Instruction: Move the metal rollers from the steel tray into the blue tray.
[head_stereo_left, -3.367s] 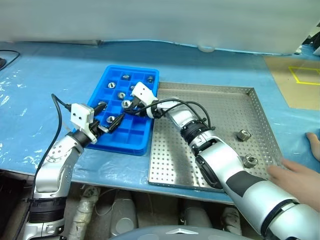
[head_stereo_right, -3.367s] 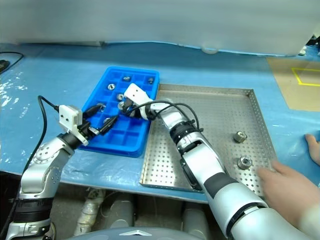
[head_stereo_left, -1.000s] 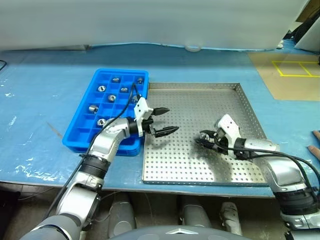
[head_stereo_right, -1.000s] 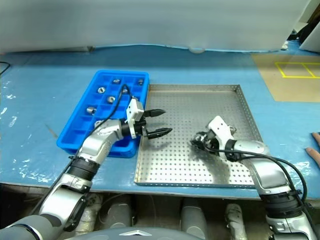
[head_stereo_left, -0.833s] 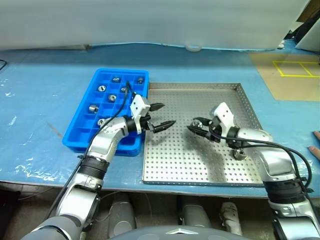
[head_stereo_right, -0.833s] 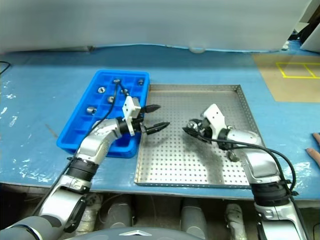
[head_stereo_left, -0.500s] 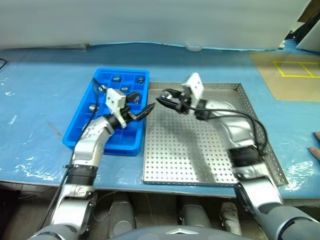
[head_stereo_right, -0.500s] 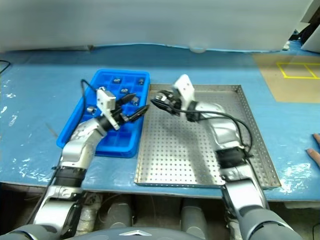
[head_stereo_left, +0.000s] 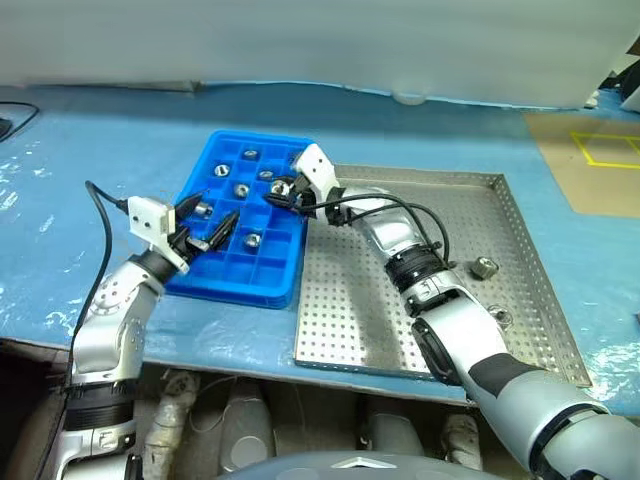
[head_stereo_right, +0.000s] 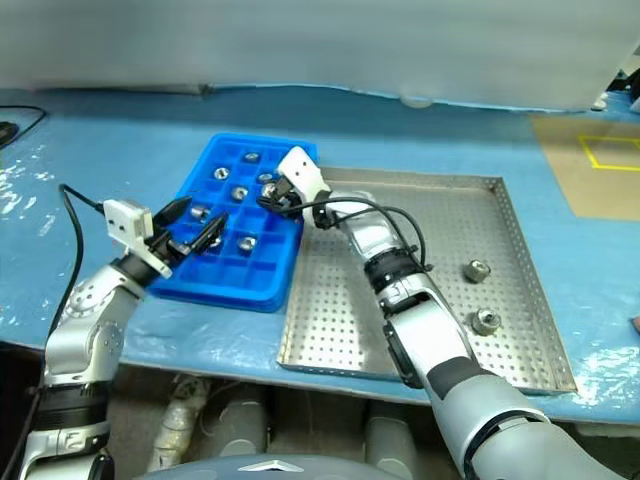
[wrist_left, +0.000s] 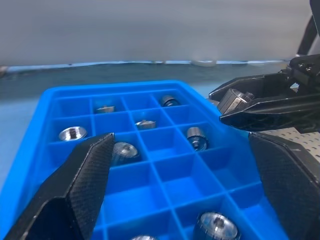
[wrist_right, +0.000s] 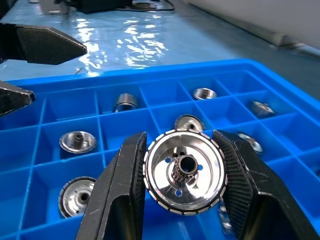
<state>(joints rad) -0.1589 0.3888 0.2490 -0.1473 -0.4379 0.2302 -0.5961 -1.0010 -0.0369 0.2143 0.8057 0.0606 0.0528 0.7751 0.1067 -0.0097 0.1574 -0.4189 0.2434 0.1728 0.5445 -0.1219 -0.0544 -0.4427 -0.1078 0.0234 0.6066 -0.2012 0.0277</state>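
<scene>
The robot's right gripper should keep going to the empty spot and release there, as the held roller (head_stereo_left: 279, 187) is clear above the blue tray and its near compartment (head_stereo_left: 276, 242) beside the steel tray is empty.
The blue tray (head_stereo_left: 238, 291) lies left of the steel tray (head_stereo_left: 352, 300) on the table. Several metal rollers (head_stereo_left: 241, 190) sit in its compartments. Two more rollers (head_stereo_left: 485, 266) (head_stereo_right: 486, 321) rest on the steel tray's right side. My right gripper (wrist_right: 180, 150) is shut on a shiny roller (wrist_right: 184, 172) and hovers over the blue tray's far right compartments (head_stereo_left: 283, 190). My left gripper (head_stereo_left: 208, 222) stands open over the blue tray's left side, nothing between its fingers (wrist_left: 80, 185). The right gripper with its roller (wrist_left: 234, 100) shows in the left wrist view.
A blue sheet covers the table. A tan patch with yellow tape (head_stereo_left: 600, 150) lies at the far right. At the far left runs a black cable (head_stereo_left: 15, 115). A small white object (head_stereo_left: 410, 98) sits at the table's back edge.
My right gripper has lifted a roller off the steel tray and swung left over the blue tray. My left gripper drew back left, still open. The camera has shifted too.
</scene>
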